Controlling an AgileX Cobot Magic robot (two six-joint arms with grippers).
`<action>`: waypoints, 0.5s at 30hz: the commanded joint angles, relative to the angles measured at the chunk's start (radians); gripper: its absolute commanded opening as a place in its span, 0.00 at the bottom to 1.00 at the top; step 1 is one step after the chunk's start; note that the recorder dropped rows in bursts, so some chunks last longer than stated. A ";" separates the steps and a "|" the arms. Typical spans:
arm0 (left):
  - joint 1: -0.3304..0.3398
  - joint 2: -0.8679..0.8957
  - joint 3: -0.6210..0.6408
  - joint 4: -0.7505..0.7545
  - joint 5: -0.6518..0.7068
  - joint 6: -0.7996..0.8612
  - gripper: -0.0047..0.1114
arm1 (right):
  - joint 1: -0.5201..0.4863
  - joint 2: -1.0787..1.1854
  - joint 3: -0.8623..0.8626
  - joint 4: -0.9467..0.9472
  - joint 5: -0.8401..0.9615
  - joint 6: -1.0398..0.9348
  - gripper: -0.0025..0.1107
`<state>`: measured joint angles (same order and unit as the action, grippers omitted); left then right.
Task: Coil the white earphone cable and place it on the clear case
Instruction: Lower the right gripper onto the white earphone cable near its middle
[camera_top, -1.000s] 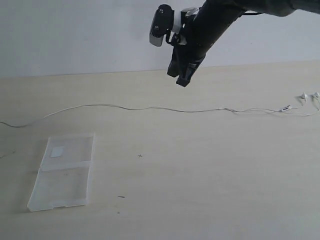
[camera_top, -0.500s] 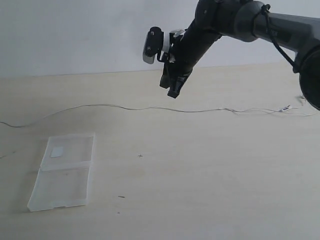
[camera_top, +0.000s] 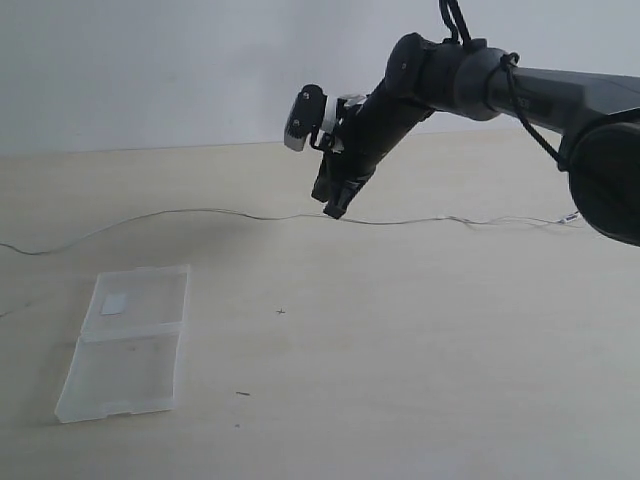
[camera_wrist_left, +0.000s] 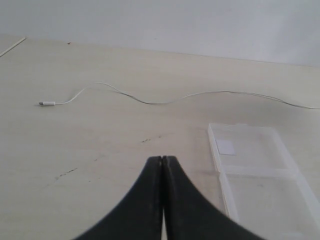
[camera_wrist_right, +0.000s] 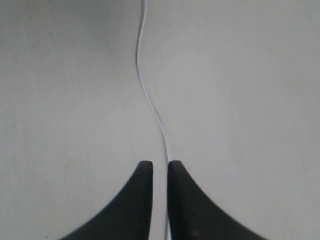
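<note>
My right gripper should go down next, because the white earphone cable (camera_wrist_right: 165, 142) runs lengthwise into the gap between the gripper's fingers, until the cable has a finger on each side of its middle (camera_top: 310, 216), and then close.
The white earphone cable (camera_top: 200, 211) lies stretched across the table from the left edge to the far right, where my right arm covers its end. The clear case (camera_top: 130, 340) lies open and flat at the front left, with a small sticker (camera_top: 114, 304) on its far half. My right gripper (camera_top: 335, 210) hangs just over the cable's middle. In the right wrist view its jaws (camera_wrist_right: 160, 164) stand slightly open, and the cable (camera_wrist_right: 145, 90) runs into the gap beside one fingertip. My left gripper (camera_wrist_left: 162, 158) is shut and empty, near the case (camera_wrist_left: 255, 165) and facing the cable's plug (camera_wrist_left: 47, 103).
A pale wooden table (camera_top: 420, 350) carries everything, with a white wall behind it. Small dark specks (camera_top: 280, 311) mark the tabletop. The right arm's dark links (camera_top: 560, 100) reach in from the upper right.
My right arm has come down and to the left, from well above the table to just over the cable. Its jaws have parted a little. Cable and case have not moved.
</note>
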<state>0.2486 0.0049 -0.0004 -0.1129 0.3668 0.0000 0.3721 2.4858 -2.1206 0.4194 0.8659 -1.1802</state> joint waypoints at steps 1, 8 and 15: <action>0.002 -0.005 0.000 -0.003 -0.006 0.000 0.04 | -0.006 0.023 -0.010 0.036 -0.033 -0.002 0.25; 0.002 -0.005 0.000 -0.003 -0.006 0.000 0.04 | -0.006 0.053 -0.010 0.067 -0.121 0.003 0.32; 0.002 -0.005 0.000 -0.003 -0.006 0.000 0.04 | -0.006 0.064 -0.010 0.076 -0.122 0.003 0.39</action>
<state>0.2486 0.0049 -0.0004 -0.1129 0.3668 0.0000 0.3709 2.5492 -2.1206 0.4792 0.7533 -1.1788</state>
